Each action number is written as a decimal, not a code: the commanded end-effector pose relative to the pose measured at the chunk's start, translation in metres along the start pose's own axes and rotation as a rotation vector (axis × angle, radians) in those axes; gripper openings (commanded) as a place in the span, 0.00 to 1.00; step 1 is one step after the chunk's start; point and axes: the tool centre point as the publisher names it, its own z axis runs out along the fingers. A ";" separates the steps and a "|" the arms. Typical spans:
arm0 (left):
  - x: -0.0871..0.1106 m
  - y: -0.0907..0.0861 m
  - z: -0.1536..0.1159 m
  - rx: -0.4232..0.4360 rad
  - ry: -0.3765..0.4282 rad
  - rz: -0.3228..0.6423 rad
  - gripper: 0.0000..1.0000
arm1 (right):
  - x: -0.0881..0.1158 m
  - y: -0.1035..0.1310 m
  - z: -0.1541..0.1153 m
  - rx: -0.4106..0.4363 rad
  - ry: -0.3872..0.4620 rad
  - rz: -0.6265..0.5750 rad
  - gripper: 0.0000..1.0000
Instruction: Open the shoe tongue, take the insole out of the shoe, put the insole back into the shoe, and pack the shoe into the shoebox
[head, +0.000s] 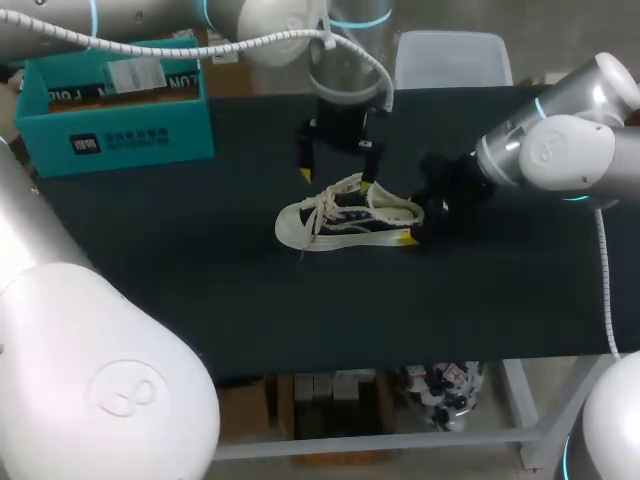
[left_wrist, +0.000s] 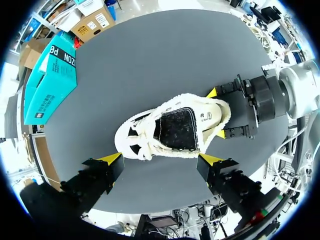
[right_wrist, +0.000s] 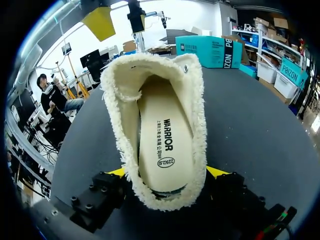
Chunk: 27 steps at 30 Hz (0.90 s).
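The pale insole (left_wrist: 209, 121) will come out whole and keep its shape when I pull it, because the insole's heel end (left_wrist: 214, 113) lies smooth and flat inside the shoe.
A cream, fleece-lined shoe (head: 345, 218) lies on its sole mid-table, toe to the left. Its black tongue (left_wrist: 175, 129) rests over the opening, laces loose at the toe. The pale insole (right_wrist: 165, 145) lies flat inside. My right gripper (head: 424, 223) is at the heel, a yellow tip pressed on each side of it (right_wrist: 167, 172); it also shows in the left wrist view (left_wrist: 216, 113). My left gripper (head: 336, 180) hangs open just above the shoe, fingers wide and holding nothing (left_wrist: 161, 159). The teal shoebox (head: 110, 110) stands at the back left (left_wrist: 50, 75).
The dark table top (head: 200, 300) stretches in front of the shoe to its near edge (head: 350, 365). A white cable (head: 250, 45) from my left arm arcs over the back of the table, near the shoebox.
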 end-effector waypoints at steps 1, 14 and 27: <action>0.013 -0.006 0.006 0.003 -0.109 -0.027 1.00 | 0.003 -0.004 0.008 -0.001 -0.001 -0.001 0.00; 0.030 -0.017 0.021 -0.010 -0.133 -0.086 0.97 | 0.003 -0.004 0.008 -0.001 -0.001 -0.001 0.00; 0.046 -0.026 0.038 -0.028 -0.171 -0.104 0.71 | 0.003 -0.004 0.008 -0.001 -0.001 -0.001 0.00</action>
